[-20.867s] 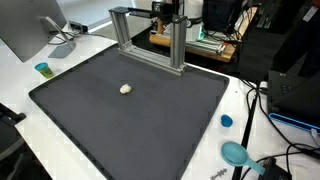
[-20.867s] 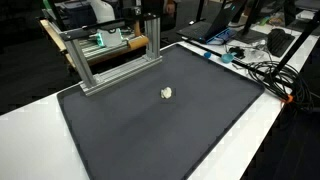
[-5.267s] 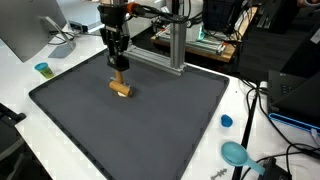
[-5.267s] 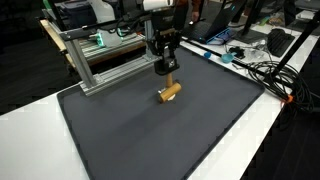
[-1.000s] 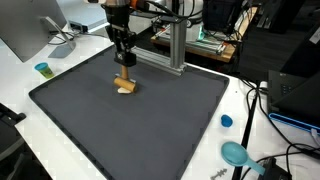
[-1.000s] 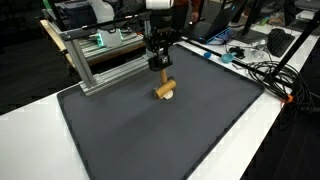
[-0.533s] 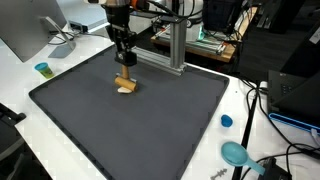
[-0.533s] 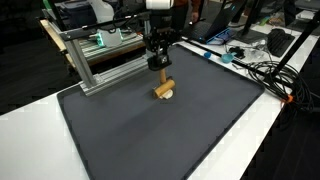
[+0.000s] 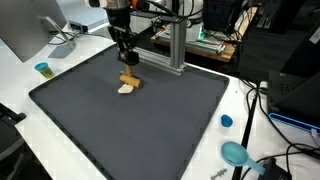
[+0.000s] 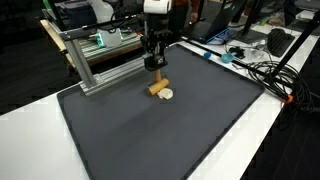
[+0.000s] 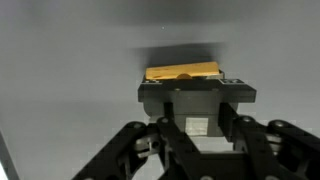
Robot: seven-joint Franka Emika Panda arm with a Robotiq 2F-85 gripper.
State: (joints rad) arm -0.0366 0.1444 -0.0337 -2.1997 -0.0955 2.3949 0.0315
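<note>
The wooden mallet's head (image 10: 158, 87) is next to the white lump, so the robot's gripper should raise the mallet clear, turn it and bring it down onto the lump (image 10: 166, 94).
In both exterior views my gripper (image 9: 126, 62) (image 10: 154, 63) points down over the far part of the black mat (image 9: 130, 130) (image 10: 160, 140), shut on a wooden mallet (image 9: 130, 80) (image 10: 157, 86) that hangs from the fingers with its head at the mat. A small white lump (image 9: 124, 89) (image 10: 167, 95) lies on the mat right beside the mallet's head. The wrist view shows the gripper (image 11: 195, 92) closed on the mallet (image 11: 182, 72), whose tan head shows just past the fingers; the white lump is hidden there.
An aluminium frame (image 9: 150, 35) (image 10: 110, 55) stands on the mat's far edge, close behind the arm. A blue cup (image 9: 43, 69), a blue cap (image 9: 226, 121) and a teal object (image 9: 236, 153) sit on the white table. Cables (image 10: 260, 70) lie off the mat.
The gripper and mallet have shifted a little toward the frame. The white lump, half covered by the mallet before, now shows beside it.
</note>
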